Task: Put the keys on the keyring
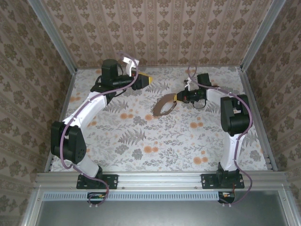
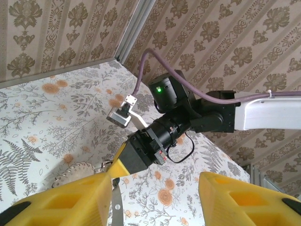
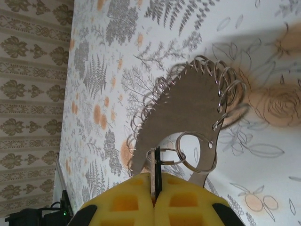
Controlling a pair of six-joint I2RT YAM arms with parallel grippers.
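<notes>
I can see that the small keyring loops through the larger ring [image 3: 181, 157], so I should keep lowering the board with my right gripper until it rests flat against the tabletop [image 1: 160, 124], then release it.
My right gripper [image 3: 155, 178] is shut on the key [image 3: 155, 165], a thin dark and metal strip that sticks out edge-on between the yellow fingers. Its tip meets a small keyring [image 3: 184, 158] at the inner edge of a tan crescent board [image 3: 188, 103]. A larger ring [image 3: 194, 133] hangs beside it. From above, the right gripper [image 1: 178, 97] touches the right end of the board [image 1: 162, 107]. My left gripper [image 1: 145, 80] hovers back left of the board, open, with nothing between its fingers [image 2: 66, 202]. In the left wrist view the right gripper [image 2: 123, 164] shows ahead.
Several more wire rings [image 3: 225, 87] line the board's outer edge. The floral tabletop [image 1: 155, 141] is walled by patterned panels and metal posts [image 1: 254, 42]. A cable [image 2: 188, 101] runs along the right arm.
</notes>
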